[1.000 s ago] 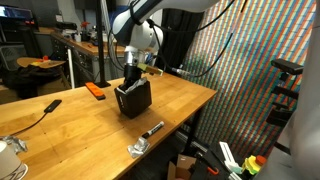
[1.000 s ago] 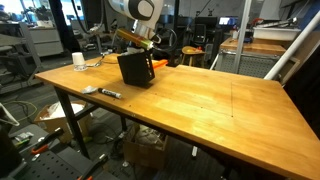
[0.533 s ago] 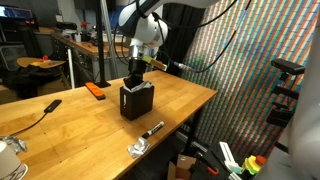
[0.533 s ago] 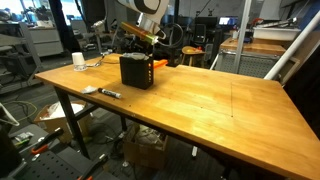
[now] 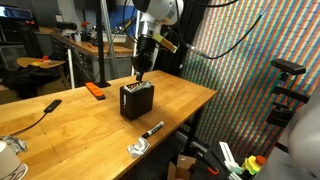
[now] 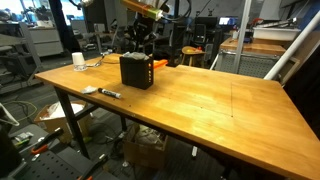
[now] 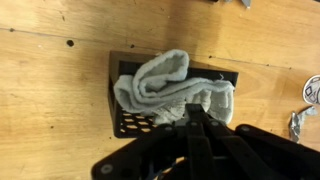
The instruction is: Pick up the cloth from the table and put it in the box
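Observation:
The cloth is bunched up at the box's rim (image 7: 170,62), so my gripper should press down with its fingers closed and push the cloth deep into the box (image 7: 182,94).
The dark perforated box (image 5: 136,102) stands upright on the wooden table (image 5: 180,100), and it shows in both exterior views (image 6: 136,70). In the wrist view the white rumpled cloth (image 7: 165,85) lies bunched inside the box (image 7: 116,100) and fills most of it. My gripper (image 5: 140,72) hangs a little above the box top in both exterior views (image 6: 142,42). In the wrist view its fingertips (image 7: 192,108) are pressed together over the cloth's near edge, and they hold nothing.
An orange flat object (image 5: 95,90) lies behind the box. A black marker (image 5: 152,129) and a metal piece (image 5: 138,148) lie near the table's front edge. A white cup (image 6: 78,60) stands at a far corner. A black cable (image 5: 40,108) crosses the table.
The box was tilted with my gripper down in it; it now stands upright. My gripper has risen out of the box, and the cloth stays inside.

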You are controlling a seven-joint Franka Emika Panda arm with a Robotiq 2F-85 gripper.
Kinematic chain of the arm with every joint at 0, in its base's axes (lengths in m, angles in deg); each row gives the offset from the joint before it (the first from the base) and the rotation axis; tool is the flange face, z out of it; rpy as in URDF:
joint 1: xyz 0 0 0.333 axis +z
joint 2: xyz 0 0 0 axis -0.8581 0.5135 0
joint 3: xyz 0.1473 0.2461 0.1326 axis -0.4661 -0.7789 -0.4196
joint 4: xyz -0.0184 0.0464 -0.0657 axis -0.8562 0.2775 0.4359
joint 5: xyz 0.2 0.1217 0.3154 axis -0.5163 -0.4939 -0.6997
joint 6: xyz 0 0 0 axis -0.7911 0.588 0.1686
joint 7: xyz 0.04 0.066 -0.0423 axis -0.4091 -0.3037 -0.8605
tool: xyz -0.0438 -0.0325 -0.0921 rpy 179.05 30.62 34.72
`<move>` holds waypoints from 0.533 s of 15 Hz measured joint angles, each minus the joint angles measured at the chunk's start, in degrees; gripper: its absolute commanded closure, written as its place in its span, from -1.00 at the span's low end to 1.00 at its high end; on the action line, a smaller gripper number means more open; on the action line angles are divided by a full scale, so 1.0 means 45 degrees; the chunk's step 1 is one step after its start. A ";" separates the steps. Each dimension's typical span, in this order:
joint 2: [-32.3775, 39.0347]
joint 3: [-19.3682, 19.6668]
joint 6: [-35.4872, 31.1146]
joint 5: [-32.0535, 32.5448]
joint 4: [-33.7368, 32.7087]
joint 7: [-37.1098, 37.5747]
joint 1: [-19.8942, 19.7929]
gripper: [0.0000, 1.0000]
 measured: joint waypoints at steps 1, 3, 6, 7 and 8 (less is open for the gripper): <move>-0.0293 0.0130 -0.0009 0.0218 0.0171 0.0029 -0.0003 1.00; -0.0851 0.0351 -0.0065 0.0617 0.0625 0.0068 -0.0006 1.00; -0.1373 0.0485 -0.0490 0.1063 0.1357 0.0202 -0.0005 1.00; -0.1472 0.0487 -0.0718 0.1179 0.1594 0.0253 -0.0005 1.00; -0.1539 0.0487 -0.0969 0.1258 0.1822 0.0307 0.0007 1.00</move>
